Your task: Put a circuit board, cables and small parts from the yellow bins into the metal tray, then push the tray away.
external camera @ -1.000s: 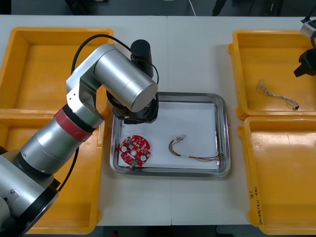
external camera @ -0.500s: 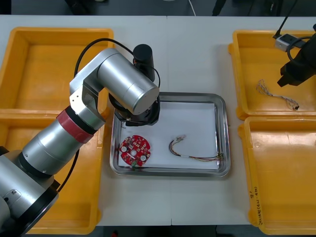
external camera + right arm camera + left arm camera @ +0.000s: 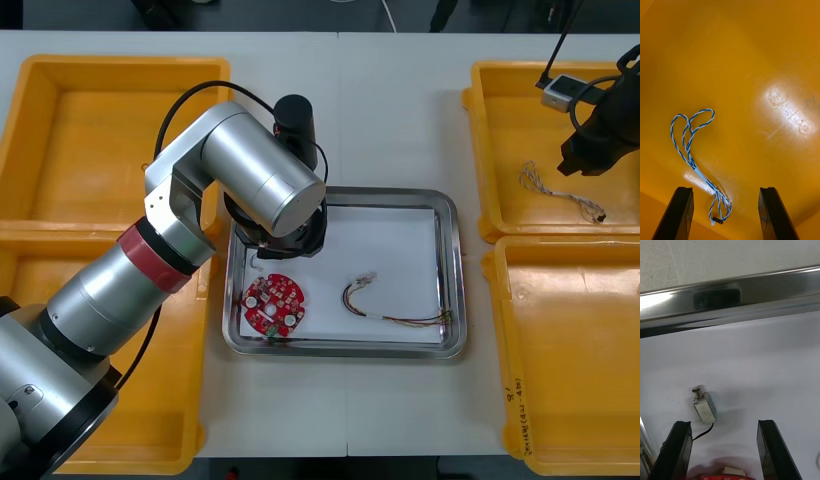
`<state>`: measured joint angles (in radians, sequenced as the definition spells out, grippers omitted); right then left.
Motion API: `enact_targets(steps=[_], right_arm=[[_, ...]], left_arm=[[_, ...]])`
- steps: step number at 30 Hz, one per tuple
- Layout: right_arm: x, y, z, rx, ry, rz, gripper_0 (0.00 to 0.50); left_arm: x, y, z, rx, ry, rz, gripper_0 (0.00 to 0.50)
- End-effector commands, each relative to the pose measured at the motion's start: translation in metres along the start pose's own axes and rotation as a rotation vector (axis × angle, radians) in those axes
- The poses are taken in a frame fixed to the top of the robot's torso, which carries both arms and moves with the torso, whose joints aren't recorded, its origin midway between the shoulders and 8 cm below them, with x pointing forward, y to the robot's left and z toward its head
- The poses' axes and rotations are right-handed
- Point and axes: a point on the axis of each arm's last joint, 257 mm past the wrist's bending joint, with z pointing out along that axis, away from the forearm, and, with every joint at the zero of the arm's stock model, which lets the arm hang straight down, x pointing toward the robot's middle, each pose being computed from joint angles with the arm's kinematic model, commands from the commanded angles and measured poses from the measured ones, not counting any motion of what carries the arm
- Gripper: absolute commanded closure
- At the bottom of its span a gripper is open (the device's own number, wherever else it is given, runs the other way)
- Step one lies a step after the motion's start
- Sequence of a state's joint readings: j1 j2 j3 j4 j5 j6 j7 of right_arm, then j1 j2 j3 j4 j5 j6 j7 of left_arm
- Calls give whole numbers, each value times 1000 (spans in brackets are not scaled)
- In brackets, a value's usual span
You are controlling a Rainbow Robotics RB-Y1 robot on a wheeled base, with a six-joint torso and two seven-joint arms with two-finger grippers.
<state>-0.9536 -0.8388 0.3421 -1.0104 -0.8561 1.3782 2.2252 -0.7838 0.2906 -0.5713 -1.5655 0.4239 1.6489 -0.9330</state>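
Observation:
A pale wrap (image 3: 700, 174) holds together the middle of the twisted blue and white cable (image 3: 688, 149), so I expect the cable's loops to stay in a bundle when the robot lifts it.
My left gripper (image 3: 724, 452) stands open just above the white floor of the metal tray (image 3: 454, 268), near its far left corner. A small metal part (image 3: 704, 409) with a thin black lead lies loose on that floor, just ahead of the fingertips. The round red circuit board (image 3: 273, 305) and a red and yellow cable (image 3: 388, 303) lie in the tray. Over the far right yellow bin (image 3: 500, 110), my right gripper (image 3: 725, 215) is open. The twisted blue and white cable (image 3: 692, 138) lies on the bin floor, its connector end between the fingertips.
The left arm (image 3: 230, 175) reaches across the near left yellow bin (image 3: 40, 270) and covers the tray's far left corner. The far left bin (image 3: 90, 130) and the near right bin (image 3: 570, 350) hold nothing that I can see.
My left gripper has opened and the small metal part now lies free in the tray. The right arm has come in from the table's right edge to above the blue and white cable.

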Motion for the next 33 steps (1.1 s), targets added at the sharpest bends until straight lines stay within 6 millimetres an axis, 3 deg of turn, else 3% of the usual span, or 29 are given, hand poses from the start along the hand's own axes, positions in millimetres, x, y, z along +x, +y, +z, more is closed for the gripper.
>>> enact_targets(steps=[1, 14, 27, 33], right_arm=[[-15, -3, -4, 23, -26, -42, 0], [0, 8, 17, -3, -48, -116, 0], [11, 22, 34, -33, -54, -93, 0], [14, 27, 44, -49, -55, -71, 0]], left_arm=[[-8, -3, -6, 3, -26, -86, 0], [-20, 10, -16, 16, -33, -122, 0], [-33, 33, -68, 38, -45, -143, 0], [-38, 55, -95, 24, -45, -154, 0]])
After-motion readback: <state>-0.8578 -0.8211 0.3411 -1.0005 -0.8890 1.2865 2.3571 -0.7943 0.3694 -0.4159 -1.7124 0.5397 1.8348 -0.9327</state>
